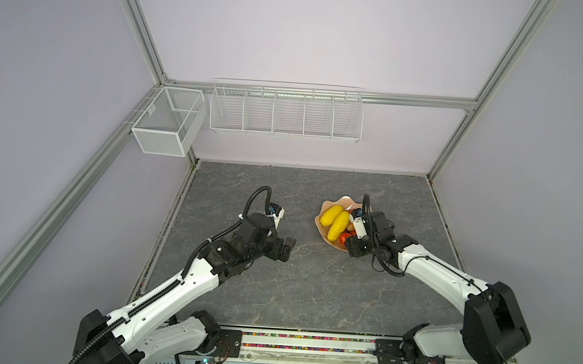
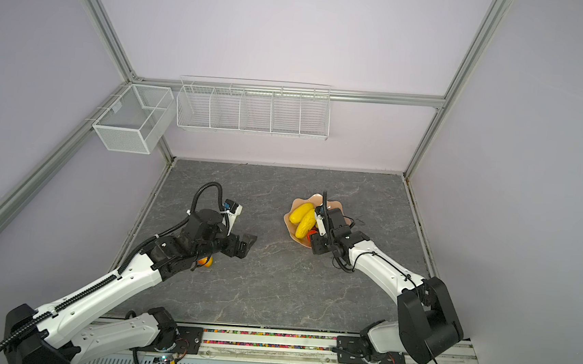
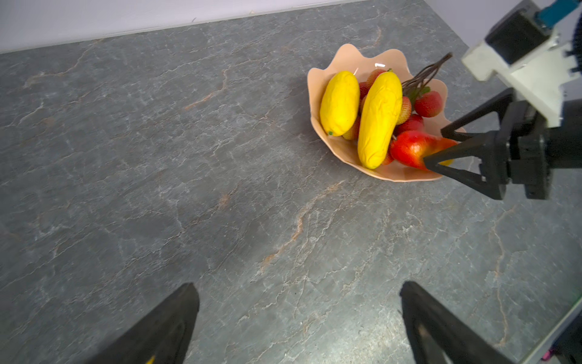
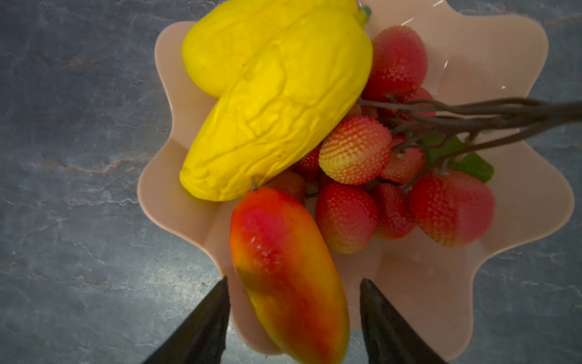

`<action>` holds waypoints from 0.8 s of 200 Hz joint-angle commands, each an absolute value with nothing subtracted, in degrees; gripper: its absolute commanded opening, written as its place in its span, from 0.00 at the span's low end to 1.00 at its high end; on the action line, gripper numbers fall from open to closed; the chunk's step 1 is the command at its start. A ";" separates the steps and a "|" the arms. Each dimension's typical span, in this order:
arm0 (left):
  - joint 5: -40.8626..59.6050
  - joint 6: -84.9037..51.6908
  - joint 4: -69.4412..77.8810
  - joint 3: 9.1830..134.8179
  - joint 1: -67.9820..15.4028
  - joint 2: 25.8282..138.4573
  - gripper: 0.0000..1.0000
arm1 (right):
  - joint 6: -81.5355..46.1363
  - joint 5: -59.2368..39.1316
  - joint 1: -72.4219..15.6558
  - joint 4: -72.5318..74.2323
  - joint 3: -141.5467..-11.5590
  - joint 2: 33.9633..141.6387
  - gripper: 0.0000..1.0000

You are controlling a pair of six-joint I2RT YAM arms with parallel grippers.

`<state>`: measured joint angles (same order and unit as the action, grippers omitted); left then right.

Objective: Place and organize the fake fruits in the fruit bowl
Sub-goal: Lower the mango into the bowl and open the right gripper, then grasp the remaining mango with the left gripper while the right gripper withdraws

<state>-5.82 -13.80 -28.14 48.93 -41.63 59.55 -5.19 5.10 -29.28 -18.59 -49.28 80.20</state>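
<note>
The fruit bowl's free side (image 4: 418, 282) is covered by my right gripper, so that gripper should move back before my left gripper brings the other mango-shaped fruit (image 2: 207, 261) there.
The peach-pink fruit bowl (image 1: 319, 224) (image 4: 504, 47) sits right of the table's centre. In it lie two yellow bumpy fruits (image 1: 330, 216) (image 4: 277, 107) side by side, next to the red lychee bunch (image 4: 356, 149) (image 3: 428, 104) with its dark stem (image 3: 425, 74). A red-orange mango-shaped fruit (image 4: 283, 268) (image 3: 409, 146) rests over the bowl's near rim between the fingers of my right gripper (image 4: 293, 280) (image 1: 350, 246), which is open with gaps on both sides. My left gripper (image 3: 299, 286) (image 1: 286, 248) is open over bare table. Another mango-shaped fruit (image 2: 205, 261) lies half hidden under the left arm.
Two white wire baskets (image 1: 167, 119) (image 1: 284, 113) hang on the back and left walls, above the table. The grey stone-patterned table (image 1: 293, 279) stretches between the two arms. Metal frame posts stand at the table's back corners.
</note>
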 commanded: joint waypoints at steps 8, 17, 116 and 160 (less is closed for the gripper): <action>-19.91 -23.82 -42.02 54.04 -38.68 61.99 1.00 | -4.65 5.01 -29.30 -19.66 -50.01 76.39 0.78; -24.20 -28.72 -47.06 54.62 -37.78 62.99 1.00 | -4.75 5.10 -29.99 -19.69 -50.02 74.22 0.83; -17.26 -52.32 -36.48 32.11 -24.86 54.41 0.86 | -7.29 -6.44 -50.63 -5.99 -47.01 73.39 0.88; -10.76 -50.07 -27.96 30.82 -18.95 60.88 0.83 | -8.06 -7.39 -52.61 -3.40 -47.60 76.72 0.88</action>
